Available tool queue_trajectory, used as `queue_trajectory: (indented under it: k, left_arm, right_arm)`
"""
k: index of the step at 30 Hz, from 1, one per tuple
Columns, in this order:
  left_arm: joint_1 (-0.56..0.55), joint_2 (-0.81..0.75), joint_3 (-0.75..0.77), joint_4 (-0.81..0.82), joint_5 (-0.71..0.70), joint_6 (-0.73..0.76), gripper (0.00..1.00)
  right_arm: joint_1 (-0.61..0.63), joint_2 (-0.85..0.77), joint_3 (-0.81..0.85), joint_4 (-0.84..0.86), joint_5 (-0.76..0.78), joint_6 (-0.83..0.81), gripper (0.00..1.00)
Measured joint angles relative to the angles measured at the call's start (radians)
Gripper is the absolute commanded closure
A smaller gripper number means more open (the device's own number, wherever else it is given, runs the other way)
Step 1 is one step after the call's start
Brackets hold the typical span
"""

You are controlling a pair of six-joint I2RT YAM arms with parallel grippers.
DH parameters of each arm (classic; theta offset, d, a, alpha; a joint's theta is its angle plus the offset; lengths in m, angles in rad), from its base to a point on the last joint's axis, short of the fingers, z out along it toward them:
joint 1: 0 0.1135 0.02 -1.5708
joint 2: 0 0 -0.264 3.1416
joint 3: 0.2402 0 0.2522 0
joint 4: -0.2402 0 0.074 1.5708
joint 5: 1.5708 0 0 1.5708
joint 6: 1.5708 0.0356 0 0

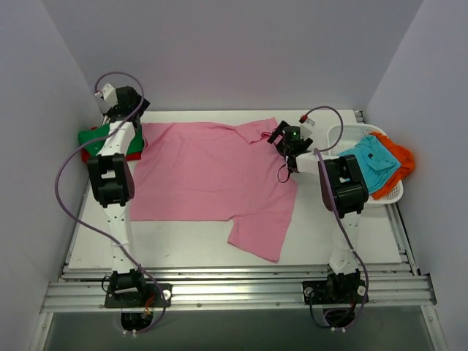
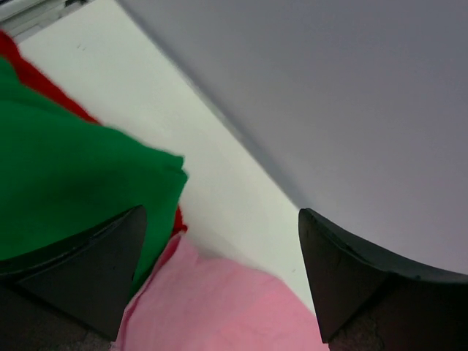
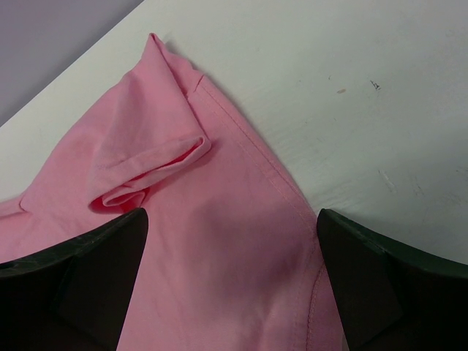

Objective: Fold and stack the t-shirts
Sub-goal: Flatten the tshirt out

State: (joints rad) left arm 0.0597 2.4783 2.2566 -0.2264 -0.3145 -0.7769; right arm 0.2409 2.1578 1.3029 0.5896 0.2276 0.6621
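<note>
The pink t-shirt's far sleeve (image 1: pixel 256 130) curls back over the t-shirt's body, so next my right gripper pinches and pulls the sleeve's curled edge (image 1: pixel 265 135) toward the back wall first.
The large pink t-shirt (image 1: pixel 212 179) lies spread flat on the white table, one sleeve pointing to the front right. A folded green shirt (image 1: pixel 93 136) lies on a red one (image 1: pixel 89 156) at the far left. My left gripper (image 1: pixel 139 123) is open over the pink shirt's far left corner (image 2: pixel 219 307), beside the green shirt (image 2: pixel 66 183). My right gripper (image 1: pixel 281 139) is open, its jaws straddling the pink shirt's far right shoulder (image 3: pixel 227 270) near the folded-in far sleeve (image 3: pixel 153 164). Teal (image 1: pixel 373 162) and orange (image 1: pixel 398 164) shirts lie in the basket.
A white mesh basket (image 1: pixel 344 135) stands at the right edge of the table. Grey walls close in the back and both sides. The metal rail (image 1: pixel 234 289) runs along the front edge.
</note>
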Motion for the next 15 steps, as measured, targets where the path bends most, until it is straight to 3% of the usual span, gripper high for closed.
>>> queue_trajectory:
  k: [6,11,15]
  left_arm:
    - [-0.011,-0.219,-0.446,0.115,0.018,-0.015,0.06]
    - [-0.04,-0.346,-0.637,0.215,0.023,-0.016,0.06]
    - [-0.075,-0.388,-0.692,0.293,0.018,-0.003,0.06]
  right_arm:
    - [0.003,0.0,0.008,-0.011,-0.004,0.001,0.05]
    - [0.018,0.0,0.087,-0.062,-0.011,0.005,0.05]
    - [0.056,0.0,0.159,-0.081,-0.007,0.004,0.05]
